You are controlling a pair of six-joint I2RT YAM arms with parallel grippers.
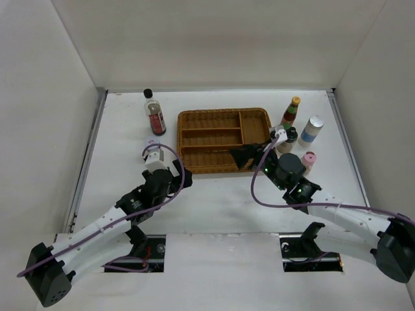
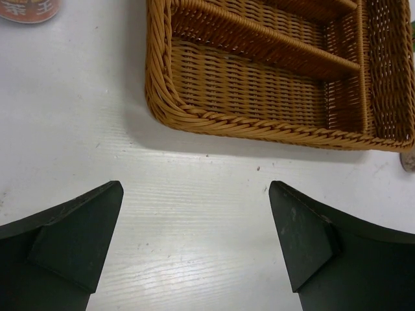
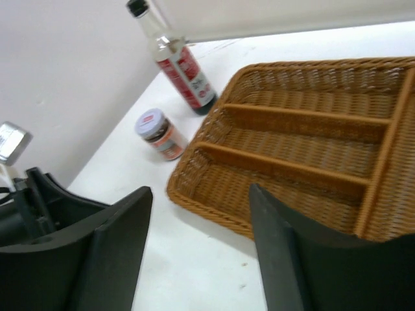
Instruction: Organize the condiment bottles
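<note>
The robot's left gripper should lift the tall clear bottle [image 1: 155, 117] by its black cap [image 1: 148, 93] into the wicker tray, because the bottle stands across the tray from the right gripper.
The tall clear black-capped bottle [image 1: 154, 111] stands left of the wicker tray [image 1: 194, 117], and shows in the right wrist view [image 3: 180, 70]. The short white-lidded jar [image 1: 152, 148] stands by the tray's left side, just beyond my left gripper [image 1: 183, 173], which is open and empty over bare table [image 2: 194, 240]. The jar's base shows at the top left of the left wrist view [image 2: 29, 8] and in the right wrist view [image 3: 159, 134]. The yellow-capped sauce [image 1: 291, 111], silver-capped bottle [image 1: 312, 130], black-capped bottle [image 1: 288, 138] and pink-capped shaker [image 1: 308, 160] stand right of the tray. My right gripper [image 1: 249, 157] is open and empty at the tray's front right edge [image 3: 201, 240].
The tray [image 2: 272, 78] has three long compartments and one cross compartment, all empty [image 3: 311, 149]. White walls enclose the table on the left, back and right. The left arm's wrist shows at the left edge of the right wrist view [image 3: 23, 194].
</note>
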